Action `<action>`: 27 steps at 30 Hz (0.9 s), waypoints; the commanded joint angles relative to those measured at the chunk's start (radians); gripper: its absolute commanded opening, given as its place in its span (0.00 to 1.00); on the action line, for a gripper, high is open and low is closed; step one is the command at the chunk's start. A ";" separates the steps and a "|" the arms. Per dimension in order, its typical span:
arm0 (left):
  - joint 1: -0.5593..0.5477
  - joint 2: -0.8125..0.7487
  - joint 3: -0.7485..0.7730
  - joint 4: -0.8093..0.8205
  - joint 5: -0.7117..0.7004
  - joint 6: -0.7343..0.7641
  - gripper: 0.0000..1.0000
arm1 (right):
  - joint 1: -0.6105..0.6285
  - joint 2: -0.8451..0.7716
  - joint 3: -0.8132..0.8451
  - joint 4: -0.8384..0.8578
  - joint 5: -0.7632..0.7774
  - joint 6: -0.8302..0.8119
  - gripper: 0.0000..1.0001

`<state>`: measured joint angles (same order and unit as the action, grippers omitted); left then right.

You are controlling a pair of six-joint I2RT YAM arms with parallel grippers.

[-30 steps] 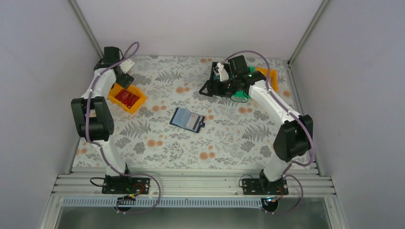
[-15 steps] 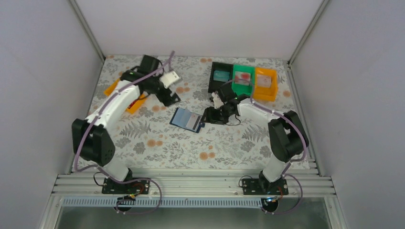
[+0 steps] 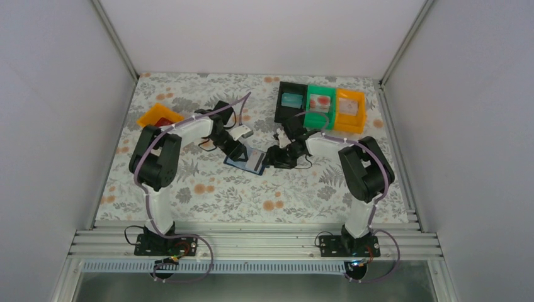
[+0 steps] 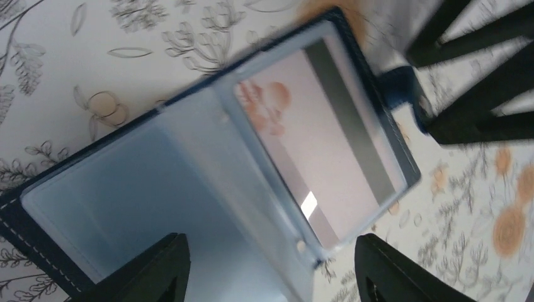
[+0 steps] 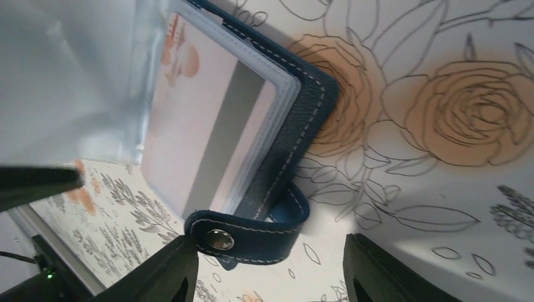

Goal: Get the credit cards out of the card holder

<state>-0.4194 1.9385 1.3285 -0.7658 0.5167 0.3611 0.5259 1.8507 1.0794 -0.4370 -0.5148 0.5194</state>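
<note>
The robot's right gripper should first hold the card holder up by the edge (image 5: 288,150) beside the closure tab, because the card holder lies flat with the credit card inside its sleeve (image 5: 211,123).
The navy card holder (image 3: 247,161) lies open on the floral mat, its clear sleeves up. One pale credit card (image 4: 321,151) with a dark stripe sits in the right sleeve, also visible in the right wrist view (image 5: 201,132). My left gripper (image 4: 274,277) is open, low over the holder's left half and straddling its near edge (image 3: 241,148). My right gripper (image 5: 274,270) is open at the holder's right edge (image 3: 275,156). The closure tab (image 5: 252,233) with its metal snap lies between the jaws, against the left finger (image 5: 165,272).
A black bin (image 3: 291,99) holding a teal card, a green bin (image 3: 320,102) holding a red card and an orange bin (image 3: 350,107) stand in a row at the back right. Another orange bin (image 3: 157,116) sits at the back left.
Both arms have swung in from the bins to the card holder at the middle. Both grippers have narrowed, and the right one now has the closure tab between its jaws.
</note>
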 commanded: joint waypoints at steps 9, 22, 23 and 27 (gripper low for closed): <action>0.022 0.100 -0.012 0.100 0.166 -0.011 0.27 | -0.005 0.049 0.013 0.041 -0.057 -0.032 0.63; 0.075 -0.260 -0.097 0.151 0.305 0.119 0.02 | -0.150 -0.283 -0.058 0.106 -0.245 -0.255 0.99; 0.074 -0.289 -0.081 0.125 0.302 0.141 0.02 | -0.153 -0.318 -0.049 0.110 -0.269 -0.283 0.99; 0.074 -0.356 0.030 -0.024 0.268 0.215 0.02 | -0.152 -0.437 -0.004 0.161 -0.380 -0.337 0.99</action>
<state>-0.3428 1.6352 1.2686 -0.6865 0.7612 0.4675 0.3729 1.5116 1.0313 -0.3565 -0.7525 0.2897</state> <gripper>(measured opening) 0.027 0.992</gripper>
